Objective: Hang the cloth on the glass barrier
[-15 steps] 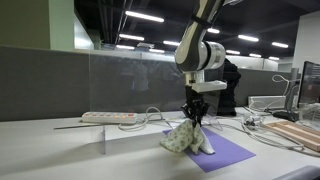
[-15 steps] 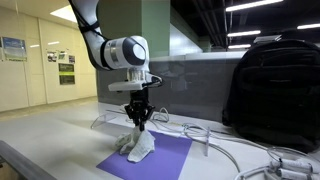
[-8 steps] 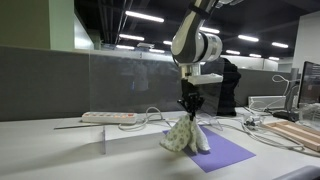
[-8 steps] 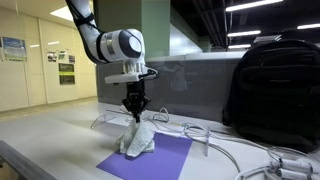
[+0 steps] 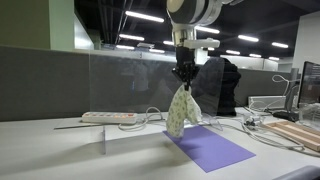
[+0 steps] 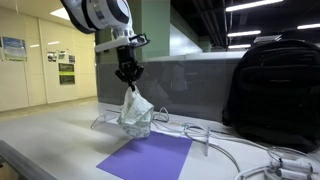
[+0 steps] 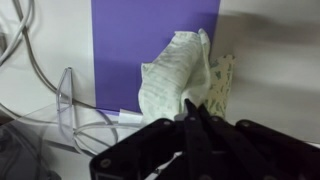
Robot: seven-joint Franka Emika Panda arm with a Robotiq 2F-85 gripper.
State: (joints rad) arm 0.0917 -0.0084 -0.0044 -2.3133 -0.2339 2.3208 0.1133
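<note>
The cloth (image 5: 182, 112) hangs low over the purple mat and is below the top edge (image 5: 150, 56) of the glass barrier. Next, my gripper will raise the cloth higher, but then it will come back down and leave the cloth in a heap, partly on the mat.
The pale patterned cloth (image 5: 179, 110) hangs in the air from my gripper (image 5: 184, 76), clear of the purple mat (image 5: 212, 146) below. It also shows in an exterior view (image 6: 135, 111) under the gripper (image 6: 128, 77). The gripper is shut on the cloth's top. The clear glass barrier (image 5: 125, 85) stands upright on the desk, beside the gripper and close to it. In the wrist view the cloth (image 7: 178, 74) droops below the closed gripper (image 7: 192, 110), over the mat (image 7: 150, 35).
A white power strip (image 5: 112, 117) and loose cables (image 5: 150, 116) lie on the desk by the barrier. A black backpack (image 6: 270, 88) stands at one side. A monitor (image 5: 309, 83) and wooden items (image 5: 295, 133) sit at the desk's far end.
The gripper has risen with the cloth; the cloth has left the purple mat and now hangs free, higher beside the barrier.
</note>
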